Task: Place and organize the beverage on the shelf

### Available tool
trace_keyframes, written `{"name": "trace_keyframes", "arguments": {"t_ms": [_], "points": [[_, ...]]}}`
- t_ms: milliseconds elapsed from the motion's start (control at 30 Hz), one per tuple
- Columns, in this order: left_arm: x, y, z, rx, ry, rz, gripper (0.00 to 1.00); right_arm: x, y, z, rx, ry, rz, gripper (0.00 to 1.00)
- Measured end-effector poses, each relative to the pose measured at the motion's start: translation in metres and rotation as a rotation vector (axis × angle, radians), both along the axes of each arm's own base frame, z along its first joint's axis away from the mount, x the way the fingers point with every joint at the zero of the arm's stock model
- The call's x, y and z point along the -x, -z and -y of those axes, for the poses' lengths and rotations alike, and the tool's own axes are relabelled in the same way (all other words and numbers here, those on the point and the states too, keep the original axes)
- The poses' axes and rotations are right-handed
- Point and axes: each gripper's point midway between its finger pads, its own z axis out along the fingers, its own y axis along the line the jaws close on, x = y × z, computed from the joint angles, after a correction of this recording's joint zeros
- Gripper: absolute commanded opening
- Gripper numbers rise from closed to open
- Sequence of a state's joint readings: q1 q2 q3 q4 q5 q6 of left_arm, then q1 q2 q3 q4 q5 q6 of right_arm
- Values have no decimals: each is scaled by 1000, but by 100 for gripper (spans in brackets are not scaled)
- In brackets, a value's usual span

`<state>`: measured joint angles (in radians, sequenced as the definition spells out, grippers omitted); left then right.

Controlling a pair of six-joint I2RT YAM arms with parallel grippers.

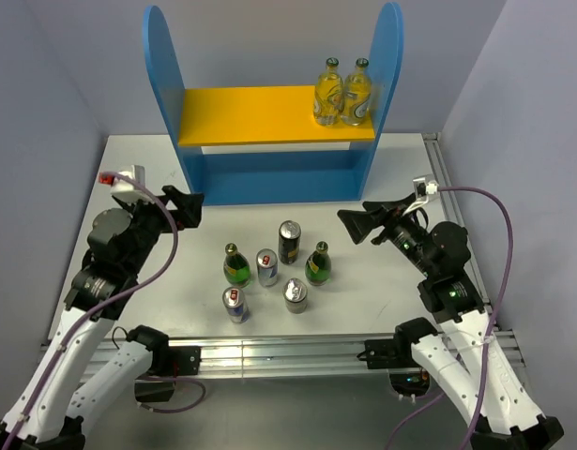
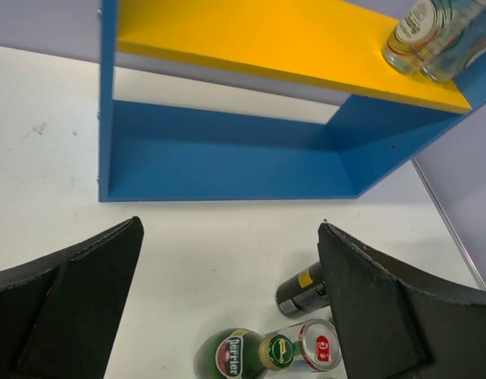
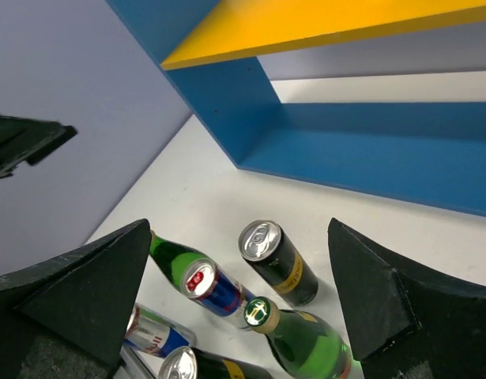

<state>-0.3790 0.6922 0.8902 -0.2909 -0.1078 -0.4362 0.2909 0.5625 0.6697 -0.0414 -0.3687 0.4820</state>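
Note:
The nearest green bottle is upright and its neck is free of the cans, so my right gripper keeps going toward that cap and closes around the bottle's neck.
The blue shelf with a yellow upper board stands at the back of the table. Two pale glass bottles stand at the board's right end. On the table in front stand two green bottles, two silver-blue cans and two dark cans. My left gripper is open and empty, left of the drinks. My right gripper is open and empty, right of them. The right wrist view shows a dark can and a green bottle between the open jaws.
The shelf's blue lower tier shows nothing on it in either wrist view. Grey walls close in the table on the left, right and back. A metal rail runs along the near edge.

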Motion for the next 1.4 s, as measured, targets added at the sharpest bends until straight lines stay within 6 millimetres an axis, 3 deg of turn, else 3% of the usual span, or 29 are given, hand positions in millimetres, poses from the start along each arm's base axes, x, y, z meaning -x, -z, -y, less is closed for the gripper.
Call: {"name": "trace_keyframes", "arguments": {"t_ms": [200,400,533,633,733,900,1133,1267,1400], "points": [[5,-6,-20,-24,-85,38,99,1,10,-2,17,27,-31,100],[0,3,-25,-45,-123,7,99,13,24,-30,78,-25,-54,100],[-1,6,-29,-52,-143,-3,99,3,51,-29,192,142,-152,100],[-1,6,-30,-52,-152,-2,99,10,71,-36,285,225,-192,100],[-1,7,-32,-54,-160,-3,99,22,89,-40,326,247,-224,100],[-1,9,-35,-59,-174,-4,98,23,111,-28,318,314,-258,99],[-1,9,-36,-61,-183,-6,98,20,142,-38,393,324,-306,99],[0,8,-37,-59,-185,-2,97,18,148,-42,396,328,-310,98],[1,7,-37,-58,-185,0,97,15,148,-43,380,345,-301,90]]}}
